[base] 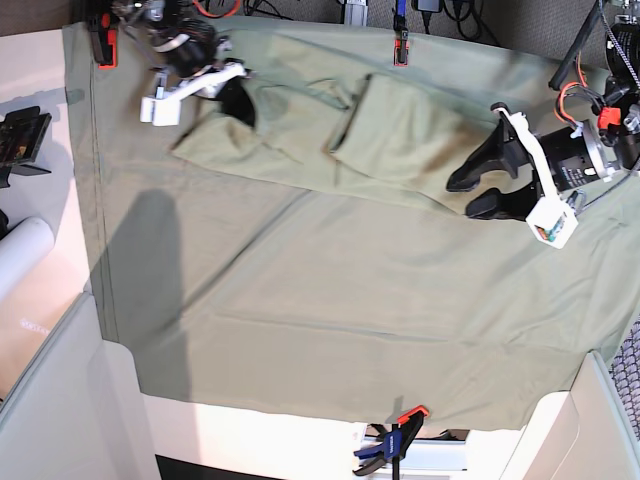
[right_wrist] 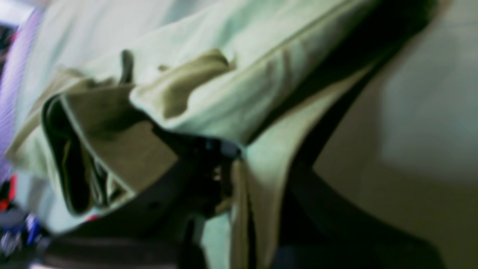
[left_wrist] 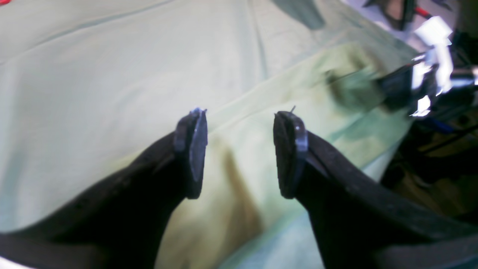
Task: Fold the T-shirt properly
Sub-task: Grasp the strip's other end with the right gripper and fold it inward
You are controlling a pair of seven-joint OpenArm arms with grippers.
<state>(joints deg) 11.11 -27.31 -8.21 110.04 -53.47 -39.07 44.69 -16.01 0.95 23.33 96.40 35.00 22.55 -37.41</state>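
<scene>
My right gripper [base: 208, 142] is holding an end of the T-shirt, which lies stretched in a long piece. I should carry that end back over to the T-shirt's end [base: 448, 162] under my left gripper.
The pale sage-green T-shirt [base: 400, 140] lies as a long folded band across the back of the table. My right gripper [base: 238, 102] is at its left end, shut on a bunch of the fabric. The right wrist view shows that gripper [right_wrist: 218, 157] with folds of the T-shirt [right_wrist: 224, 93] draped over it, blurred. My left gripper [base: 465, 198] is open and empty at the shirt's right end. In the left wrist view it [left_wrist: 239, 119] hovers over the edge of the T-shirt [left_wrist: 336, 119] with its jaws wide apart.
A same-coloured table cloth [base: 350, 300] covers the table and also shows in the left wrist view [left_wrist: 93, 93]. Clamps hold it at the front edge [base: 398, 440], back edge [base: 400, 45] and back left corner [base: 101, 40]. A white roll [base: 20, 255] lies left of the table.
</scene>
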